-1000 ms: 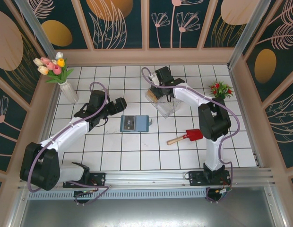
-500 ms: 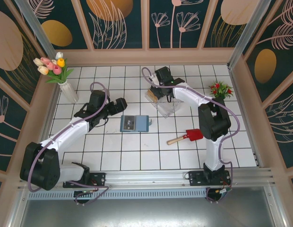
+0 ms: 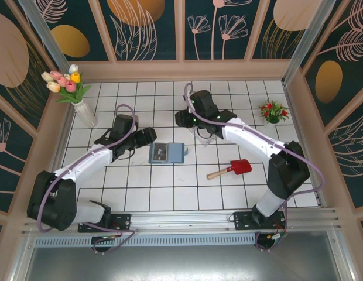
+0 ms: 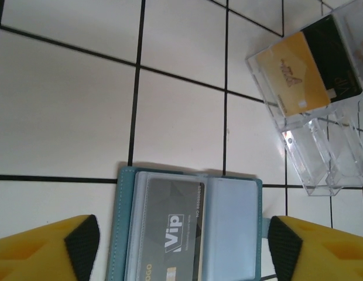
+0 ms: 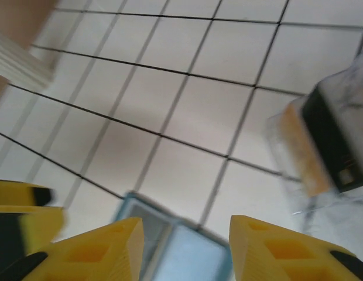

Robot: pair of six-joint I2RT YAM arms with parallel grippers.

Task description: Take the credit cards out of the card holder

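Observation:
Next, I pinch the VIP card's free edge (image 4: 200, 229) with my right gripper while my left gripper keeps the card holder's outer side (image 4: 118, 234) steady, because that edge faces the card holder's fold.
The slate-blue card holder (image 3: 167, 153) lies open on the white tiles. A dark grey card (image 4: 170, 228) marked "VIP" sits in its left sleeve; the right sleeve (image 4: 234, 225) looks bare. My left gripper (image 4: 181, 252) is open, its fingertips (image 4: 79, 243) straddling the card holder (image 4: 126, 222) from above. A tan card (image 4: 290, 73) lies in the clear plastic box (image 4: 322, 152). My right gripper (image 5: 187, 246) is open with nothing between its fingers, hovering over the card holder's (image 5: 193, 252) far edge, left of the box (image 5: 331, 146). From above, the left gripper (image 3: 147, 136) is left of the holder and the right gripper (image 3: 182, 120) beyond it.
A red-bladed toy shovel (image 3: 234, 168) lies right of the card holder. A vase of tulips (image 3: 82, 111) stands at the back left and a small red-flowered plant (image 3: 273, 111) at the back right. Wooden walls close in the tiled floor.
My right arm has swung from the clear box leftward toward the card holder and its jaws have opened. The left gripper's jaws have narrowed somewhat.

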